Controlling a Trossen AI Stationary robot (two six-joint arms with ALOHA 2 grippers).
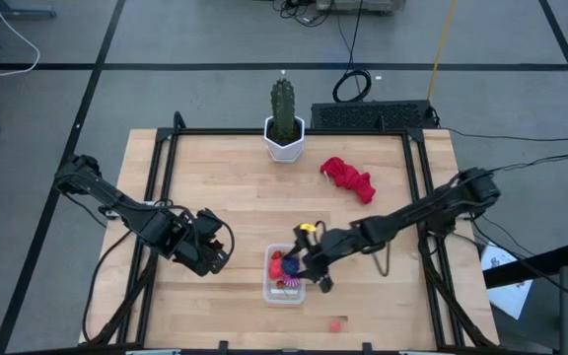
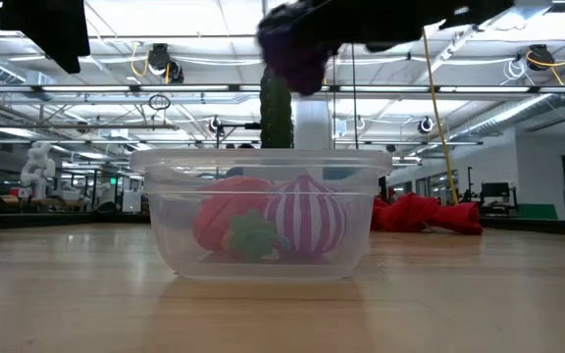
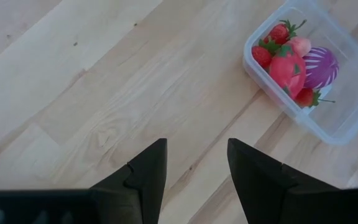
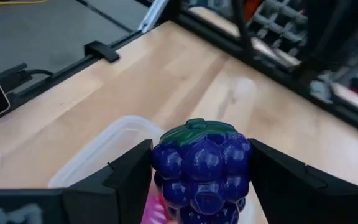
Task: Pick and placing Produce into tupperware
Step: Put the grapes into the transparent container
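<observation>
The grape bunch (image 2: 297,69) is hanging clear of the tupperware's rim over the open tupperware (image 1: 283,285), so the robot's right gripper should carry on bringing it down until it reaches the tupperware's rim, then let go.
The clear tupperware (image 1: 270,294) stands on the wooden table near its near edge. It holds red strawberries (image 3: 263,55), a bigger red piece (image 3: 286,70) and a magenta striped round piece (image 3: 320,66). My right gripper (image 1: 309,268) hovers over the tupperware's right side, shut on the dark purple grape bunch (image 4: 201,171). In the low view the grape bunch (image 2: 292,54) hangs above the tupperware (image 2: 165,226). My left gripper (image 3: 196,162) is open above bare wood, left of the tupperware. One small red piece (image 1: 335,322) lies on the table right of the tupperware, toward the near edge. My right gripper pinches the grape bunch between its two fingers, one on each side of its purple body (image 4: 166,163), with the green top (image 4: 197,132) facing away from the wrist. The bunch is lifted clear, above the tupperware's rim (image 4: 98,158).
A green cactus in a white pot (image 1: 284,138) stands at the far edge. A red cloth (image 1: 348,177) lies right of it. A black frame (image 1: 166,177) runs along the table's sides. Bare wood lies between the left gripper and the tupperware.
</observation>
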